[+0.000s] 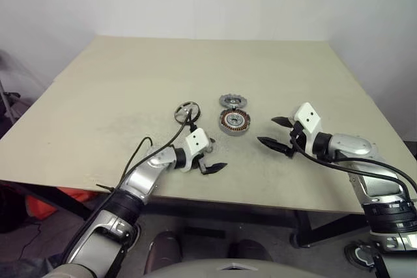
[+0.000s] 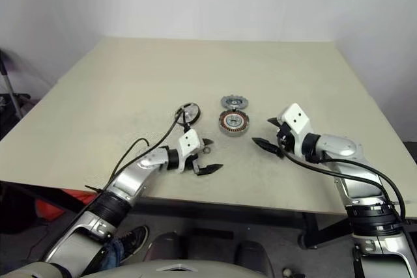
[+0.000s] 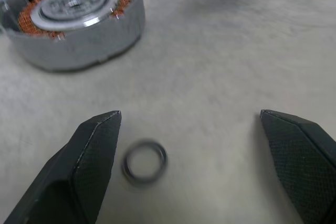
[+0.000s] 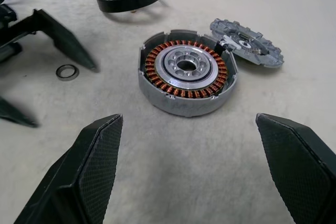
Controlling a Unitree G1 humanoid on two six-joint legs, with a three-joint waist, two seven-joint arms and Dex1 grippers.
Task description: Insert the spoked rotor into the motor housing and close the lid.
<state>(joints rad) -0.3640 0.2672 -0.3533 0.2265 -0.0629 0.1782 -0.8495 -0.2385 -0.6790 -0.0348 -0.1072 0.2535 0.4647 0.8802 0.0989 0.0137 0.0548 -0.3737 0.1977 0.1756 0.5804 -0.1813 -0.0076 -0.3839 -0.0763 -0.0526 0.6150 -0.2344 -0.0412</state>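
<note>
My gripper should expect a stem hidden under the spoked rotor's middle (image 1: 188, 112), because a round socket (image 1: 234, 119) shows at the centre of the motor housing.
The motor housing (image 1: 234, 122), a silver ring with copper coils, lies on the table (image 1: 130, 96) near its middle. The scalloped grey lid (image 1: 232, 101) lies flat just behind the housing, touching it. To the left of both lies the spoked rotor (image 1: 187, 112), black-rimmed with silver spokes. My left gripper (image 1: 215, 155) is open, low over the table in front of the rotor and to the housing's front left. A small metal ring (image 3: 144, 161) lies between its fingers. My right gripper (image 1: 267, 130) is open and empty, to the right of the housing (image 4: 186, 72), pointing at it.
The table's front edge (image 1: 247, 203) runs just below both grippers. A black cable (image 1: 171, 136) arcs from the left wrist past the rotor. The wide beige top stretches to a white wall behind.
</note>
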